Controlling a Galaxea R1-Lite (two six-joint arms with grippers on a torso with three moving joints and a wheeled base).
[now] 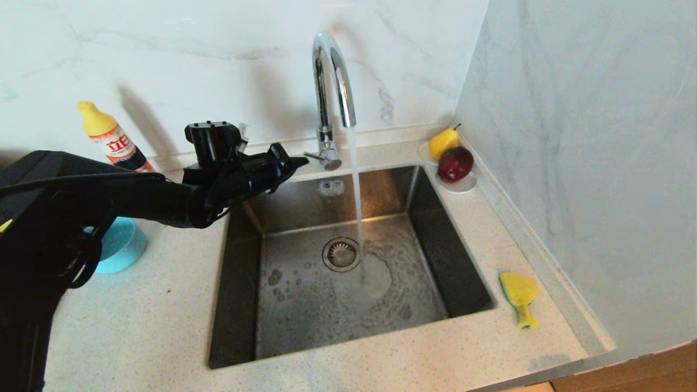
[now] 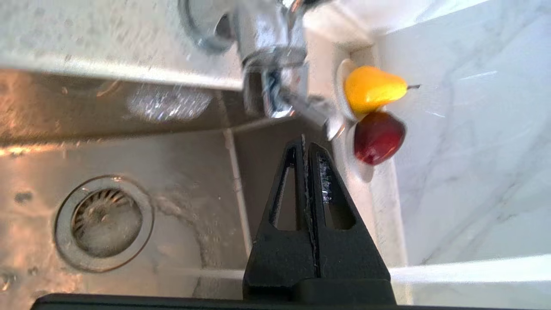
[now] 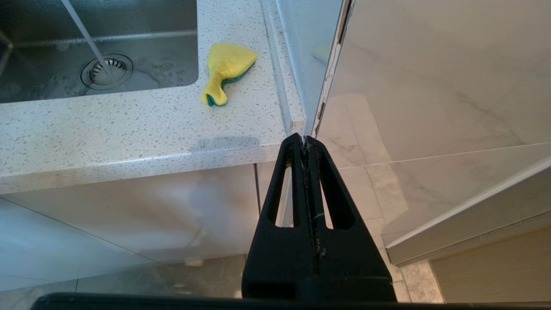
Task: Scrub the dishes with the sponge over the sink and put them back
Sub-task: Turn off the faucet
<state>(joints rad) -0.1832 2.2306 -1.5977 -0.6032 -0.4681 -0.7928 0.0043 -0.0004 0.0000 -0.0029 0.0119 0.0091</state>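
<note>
The tap is running water and my left gripper's fingers are short of its low lever, so I should move closer and push the lever (image 1: pixel 315 155) up.
My left gripper (image 1: pixel 300 160) (image 2: pixel 306 144) is shut and empty, hanging over the sink's far left corner with its tip just short of the tap's lever (image 1: pixel 316 157). Water runs from the chrome tap (image 1: pixel 333 81) into the steel sink (image 1: pixel 348 272) beside the drain (image 1: pixel 341 253). The yellow sponge (image 1: pixel 520 296) (image 3: pixel 226 69) lies on the counter to the right of the sink. A light blue bowl (image 1: pixel 121 245) shows on the counter at the left, partly behind my left arm. My right gripper (image 3: pixel 304 144) is shut and empty, parked above and just past the counter's front right corner.
A yellow-capped detergent bottle (image 1: pixel 111 139) stands at the back left by the wall. Two white saucers, one with a yellow pear (image 1: pixel 444 141) and one with a dark red fruit (image 1: pixel 455 163), sit at the sink's back right corner. A marble wall (image 1: pixel 588 163) closes the right side.
</note>
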